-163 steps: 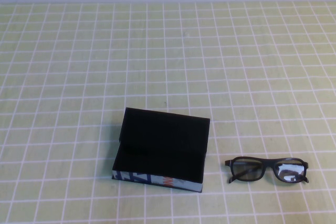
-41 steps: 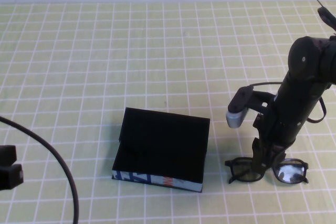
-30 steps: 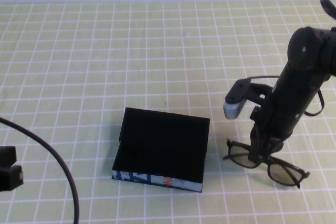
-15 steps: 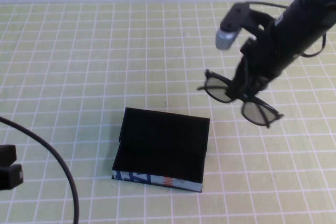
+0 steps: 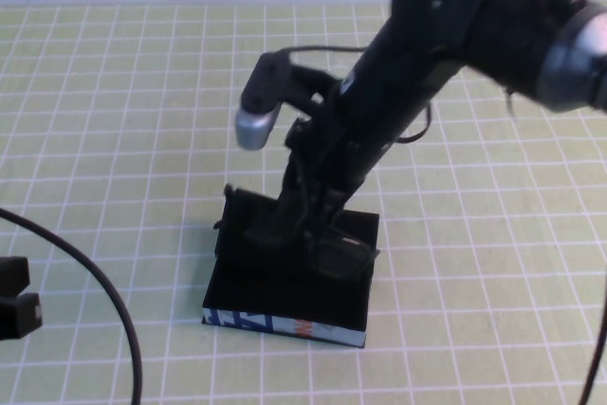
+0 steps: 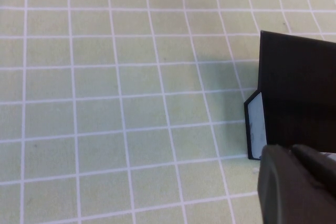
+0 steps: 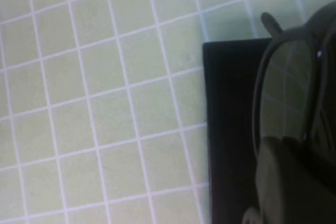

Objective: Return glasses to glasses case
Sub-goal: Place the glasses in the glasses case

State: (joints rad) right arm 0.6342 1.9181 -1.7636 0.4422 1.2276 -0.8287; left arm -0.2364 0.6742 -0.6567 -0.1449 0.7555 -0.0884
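The black glasses (image 5: 341, 253) are hanging lengthwise over the open case (image 5: 285, 293), so I should keep lowering them with my right gripper until they rest inside, and then let go.
The black glasses case (image 5: 285, 322) lies open at the front middle of the table, its blue and white edge toward me. My right gripper (image 5: 308, 225) is shut on the black glasses (image 5: 343, 255) and holds them low over the case's open interior. In the right wrist view one lens and its frame (image 7: 286, 87) hang over the dark case (image 7: 231, 129), beside my right gripper (image 7: 302, 182). My left gripper (image 5: 14, 315) sits at the front left edge, apart from the case. In the left wrist view the left gripper (image 6: 294, 187) is near one end of the case (image 6: 299, 87).
A green cloth with a white grid (image 5: 123, 120) covers the table. A black cable (image 5: 109, 305) curves from the left arm across the front left. The right arm (image 5: 417, 54) reaches in from the back right above the case.
My right arm has carried the glasses from the table right of the case up and left, to just above its open interior. The left arm has risen and shifted a little.
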